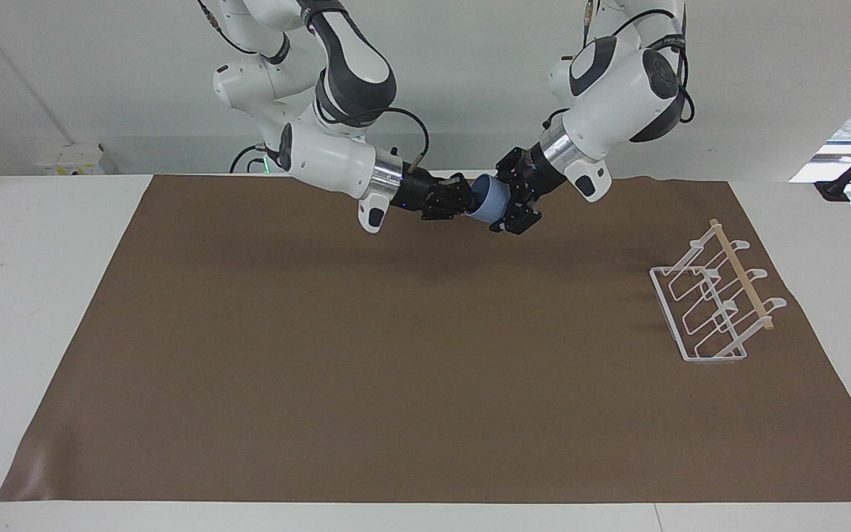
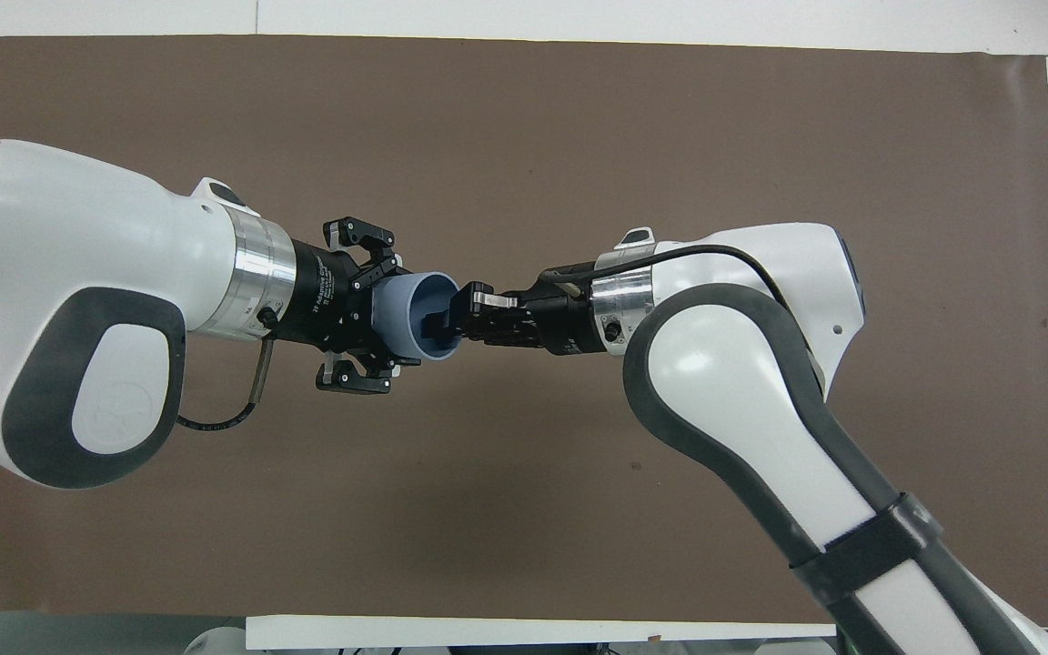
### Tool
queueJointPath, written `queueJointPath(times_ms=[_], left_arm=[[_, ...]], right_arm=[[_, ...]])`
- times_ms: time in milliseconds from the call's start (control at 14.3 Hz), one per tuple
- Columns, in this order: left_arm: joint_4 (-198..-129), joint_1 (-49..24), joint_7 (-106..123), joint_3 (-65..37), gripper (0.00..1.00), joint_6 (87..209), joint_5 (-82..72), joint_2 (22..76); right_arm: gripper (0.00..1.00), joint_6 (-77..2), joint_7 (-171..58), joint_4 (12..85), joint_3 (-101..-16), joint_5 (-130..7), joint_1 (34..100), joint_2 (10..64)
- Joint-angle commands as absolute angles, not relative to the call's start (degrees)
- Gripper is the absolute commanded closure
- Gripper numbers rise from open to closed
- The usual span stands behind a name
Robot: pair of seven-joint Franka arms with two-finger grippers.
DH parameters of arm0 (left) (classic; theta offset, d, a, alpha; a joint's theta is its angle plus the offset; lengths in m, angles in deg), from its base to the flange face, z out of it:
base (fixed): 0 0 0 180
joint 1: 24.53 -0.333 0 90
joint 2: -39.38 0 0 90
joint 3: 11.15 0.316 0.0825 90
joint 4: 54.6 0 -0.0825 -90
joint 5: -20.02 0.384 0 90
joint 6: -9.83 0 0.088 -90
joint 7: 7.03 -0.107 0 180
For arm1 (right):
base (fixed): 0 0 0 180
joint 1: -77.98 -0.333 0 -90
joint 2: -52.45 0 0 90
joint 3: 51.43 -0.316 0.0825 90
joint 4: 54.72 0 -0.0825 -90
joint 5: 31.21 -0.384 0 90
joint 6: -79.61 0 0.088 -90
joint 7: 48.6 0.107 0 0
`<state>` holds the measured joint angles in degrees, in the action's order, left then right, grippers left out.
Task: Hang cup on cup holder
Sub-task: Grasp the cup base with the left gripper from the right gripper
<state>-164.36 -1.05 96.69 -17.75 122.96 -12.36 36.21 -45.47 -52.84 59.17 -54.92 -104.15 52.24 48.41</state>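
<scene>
The robot's right gripper has its finger in the cup's opening (image 2: 439, 307), so the left gripper should take hold of the cup's base (image 2: 387, 315) and the right gripper should back out before the robot hangs the cup.
The light blue cup (image 1: 486, 199) lies on its side in the air over the middle of the mat. My right gripper (image 1: 462, 201) is shut on its rim, one finger inside the cup's mouth, as the overhead view (image 2: 451, 318) shows. My left gripper (image 1: 505, 208) is open, with its fingers on either side of the cup's base end (image 2: 397, 314). The cup (image 2: 419, 300) points its mouth toward the right arm. The white wire cup holder (image 1: 713, 307) with its wooden rod stands on the mat toward the left arm's end; in the overhead view the left arm hides it.
A brown mat (image 1: 396, 355) covers most of the white table (image 1: 41, 310). Both arms meet high over the middle of the mat.
</scene>
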Motion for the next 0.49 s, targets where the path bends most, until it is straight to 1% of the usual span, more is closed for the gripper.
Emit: queueJointPath(times_ms=[0, 140, 210, 280, 349, 419], left_arm=[[-166.1, 1.4, 94.7, -17.5, 1.00, 125.0, -12.3, 34.9], [-165.7, 1.1, 95.0, -17.5, 1.00, 124.9, -12.3, 35.2], [-165.3, 1.0, 95.0, -17.5, 1.00, 124.9, -12.3, 35.3], [-165.3, 1.0, 95.1, -17.5, 1.00, 124.8, -12.4, 35.3], [-165.3, 0.8, 95.3, -17.4, 1.00, 124.4, -12.4, 35.3], [-165.2, 0.7, 95.6, -17.3, 1.00, 124.3, -12.4, 35.3]], right_arm=[[1.00, -46.3, -52.3, 59.3, -55.4, -105.3, 52.6, 49.1], [0.99, -46.3, -52.3, 59.3, -55.4, -105.3, 52.6, 49.1], [0.87, -46.3, -52.2, 59.3, -55.4, -105.3, 52.6, 49.1], [0.33, -46.3, -52.3, 59.3, -55.4, -105.3, 52.5, 49.1], [0.02, -46.4, -52.2, 59.3, -55.4, -105.3, 52.4, 49.1], [0.01, -46.4, -52.1, 59.0, -55.4, -105.3, 52.4, 49.1]])
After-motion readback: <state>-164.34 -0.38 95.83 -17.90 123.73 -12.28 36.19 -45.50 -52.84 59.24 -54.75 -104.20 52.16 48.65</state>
